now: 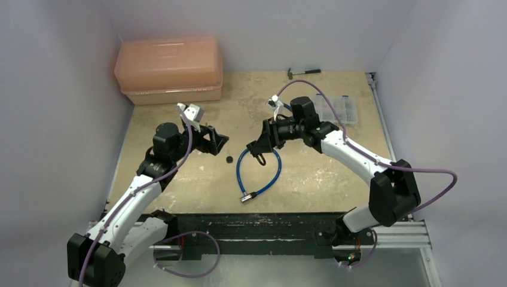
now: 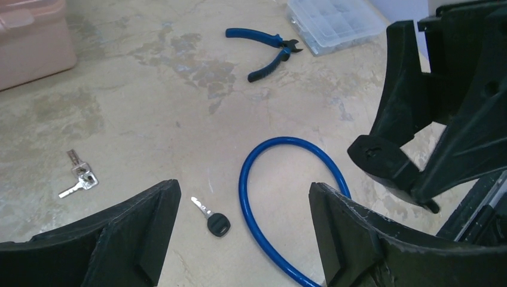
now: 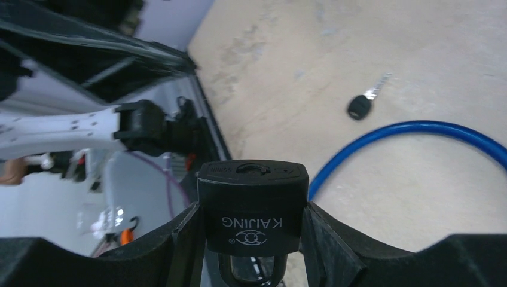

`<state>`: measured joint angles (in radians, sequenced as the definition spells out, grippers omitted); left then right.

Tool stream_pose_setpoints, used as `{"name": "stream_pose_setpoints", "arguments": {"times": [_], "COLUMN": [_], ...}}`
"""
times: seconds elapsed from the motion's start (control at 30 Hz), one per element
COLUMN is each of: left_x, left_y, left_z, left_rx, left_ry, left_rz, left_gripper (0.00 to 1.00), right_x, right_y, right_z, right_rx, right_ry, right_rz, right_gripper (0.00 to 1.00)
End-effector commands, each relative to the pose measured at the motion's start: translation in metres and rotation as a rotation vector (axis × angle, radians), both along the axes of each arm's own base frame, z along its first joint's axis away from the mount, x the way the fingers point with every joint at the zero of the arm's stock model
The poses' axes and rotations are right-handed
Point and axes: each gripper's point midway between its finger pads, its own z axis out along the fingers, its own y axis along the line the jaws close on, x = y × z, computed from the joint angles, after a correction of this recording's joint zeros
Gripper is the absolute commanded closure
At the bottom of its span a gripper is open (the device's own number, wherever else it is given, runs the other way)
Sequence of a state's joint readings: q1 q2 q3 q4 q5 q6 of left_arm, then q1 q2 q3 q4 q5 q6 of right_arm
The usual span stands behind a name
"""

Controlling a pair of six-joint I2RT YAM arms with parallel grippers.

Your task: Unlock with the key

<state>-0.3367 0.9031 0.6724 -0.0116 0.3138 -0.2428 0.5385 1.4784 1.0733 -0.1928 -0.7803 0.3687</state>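
The padlock (image 2: 392, 171) lies crooked across the fingers of my right gripper, so my left gripper should hold its keyhole end (image 2: 370, 152) while my right gripper grips the padlock by its shackle end.
The tiny key with a black head (image 2: 216, 222) lies flat on the table between the two arms; it also shows in the top view (image 1: 229, 159) and the right wrist view (image 3: 361, 106). My left gripper (image 2: 245, 230) is open and empty, hovering above the key with its fingers (image 2: 149, 221) either side of it. My right gripper (image 3: 251, 224) is shut on the black padlock (image 3: 253, 206), keyhole end facing my left gripper, shackle toward the front. In the top view the right gripper (image 1: 258, 148) holds the padlock above the blue cable (image 1: 272, 173).
The blue cable loop (image 2: 281, 179) lies right of the key. Two silver keys (image 2: 81, 176) lie to the left. Blue pliers (image 2: 269, 51), a clear parts box (image 2: 332, 21), a pink case (image 1: 169, 69) and a small hammer (image 1: 303, 72) sit farther back.
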Motion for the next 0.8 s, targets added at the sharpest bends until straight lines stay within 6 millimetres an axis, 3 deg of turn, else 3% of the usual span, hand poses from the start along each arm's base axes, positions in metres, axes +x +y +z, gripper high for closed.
{"name": "stream_pose_setpoints", "arguments": {"times": [0.0, 0.2, 0.4, 0.57, 0.77], "left_x": [0.001, -0.027, -0.052, -0.077, -0.089], "left_y": [-0.015, -0.034, -0.050, -0.064, -0.077], "left_z": [0.023, 0.030, 0.021, 0.019, 0.025], "left_rx": [-0.015, 0.039, 0.217, 0.217, 0.235], "left_ry": [-0.165, -0.351, -0.507, -0.528, -0.561], "left_rz": [-0.103, -0.338, -0.639, -0.872, -0.982], "left_gripper": [0.15, 0.12, 0.08, 0.19, 0.21], "right_x": [-0.037, -0.065, -0.067, -0.074, -0.086], "right_y": [0.011, 0.004, 0.004, 0.001, 0.001], "right_z": [0.066, 0.076, 0.064, 0.066, 0.071], "right_rx": [0.236, 0.323, 0.314, 0.321, 0.352], "right_ry": [-0.034, -0.033, 0.032, 0.029, 0.028], "right_rz": [0.230, 0.317, 0.312, 0.320, 0.353], "right_gripper": [0.61, 0.62, 0.62, 0.62, 0.59]}}
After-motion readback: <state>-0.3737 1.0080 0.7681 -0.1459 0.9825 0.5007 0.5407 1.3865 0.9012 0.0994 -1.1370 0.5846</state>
